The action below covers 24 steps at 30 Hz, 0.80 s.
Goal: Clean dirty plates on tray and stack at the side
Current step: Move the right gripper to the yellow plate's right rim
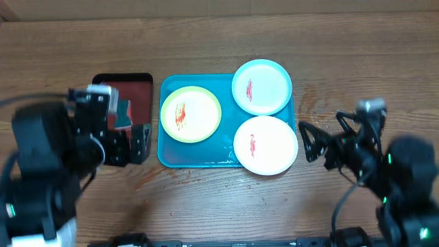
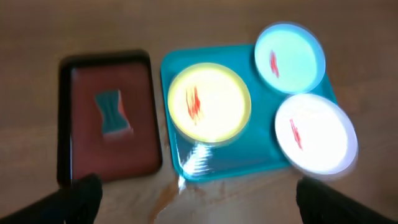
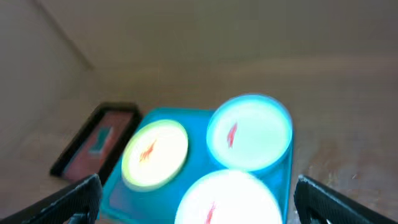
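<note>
Open tray (image 1: 230, 118) lies between the yellow-green plate and the white plate, so the robot's right gripper goes on moving toward the yellow-green rim (image 1: 219, 118) until its fingers are on both sides of it.
The turquoise tray (image 1: 167, 154) lies mid-table and holds three plates, each with a red smear: yellow-green (image 1: 191, 114) at the left, light blue (image 1: 262, 86) at the back right, white (image 1: 265, 145) at the front right, overhanging the rim. My left gripper (image 1: 130, 145) is open and empty, left of the tray. My right gripper (image 1: 306, 140) is open and empty, just right of the white plate. The left wrist view shows the open fingers (image 2: 199, 186) above bare table in front of the tray (image 2: 249, 155). The right wrist view shows the open fingers (image 3: 199, 182) either side of the white plate (image 3: 230, 199).
A smaller black tray with a red inside (image 1: 140, 89) sits left of the turquoise tray, partly under my left arm. A blue-and-orange sponge (image 2: 113, 113) lies in it. Wet smears mark the wood in front of the turquoise tray (image 2: 180, 186).
</note>
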Each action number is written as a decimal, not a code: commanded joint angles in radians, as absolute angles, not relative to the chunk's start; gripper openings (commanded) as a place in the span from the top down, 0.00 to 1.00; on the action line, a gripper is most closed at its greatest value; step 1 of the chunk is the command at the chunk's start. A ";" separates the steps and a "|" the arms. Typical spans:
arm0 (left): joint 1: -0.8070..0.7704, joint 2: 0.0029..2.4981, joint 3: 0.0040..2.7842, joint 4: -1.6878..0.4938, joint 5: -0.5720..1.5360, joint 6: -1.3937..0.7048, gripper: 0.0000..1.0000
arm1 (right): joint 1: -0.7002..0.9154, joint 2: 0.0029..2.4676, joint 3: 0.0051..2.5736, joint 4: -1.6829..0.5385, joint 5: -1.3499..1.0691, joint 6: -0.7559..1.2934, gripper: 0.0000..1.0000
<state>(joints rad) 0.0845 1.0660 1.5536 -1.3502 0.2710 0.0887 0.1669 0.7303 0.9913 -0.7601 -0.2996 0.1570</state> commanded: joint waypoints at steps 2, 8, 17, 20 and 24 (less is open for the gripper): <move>0.075 1.278 1.779 -1.510 0.293 0.134 0.00 | 0.168 0.970 1.268 -0.953 -0.346 0.155 0.00; 0.075 1.452 1.834 -1.547 0.343 0.133 0.00 | 0.168 1.249 1.538 -1.126 -0.363 0.169 0.00; 0.075 1.689 1.834 -1.497 0.445 0.097 0.00 | 0.212 1.479 1.544 -0.957 -0.509 0.230 0.10; 0.076 1.730 1.835 -1.478 0.446 0.097 0.00 | 0.272 1.555 1.544 -0.941 -0.408 0.314 0.14; 0.081 1.739 1.842 -1.465 0.375 0.070 0.02 | 0.363 1.662 1.544 -0.924 -0.274 0.416 0.19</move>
<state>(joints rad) 0.0845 1.7508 1.8133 -1.4689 0.4061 0.1024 0.3080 1.6119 1.5223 -0.9356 -0.3813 0.3099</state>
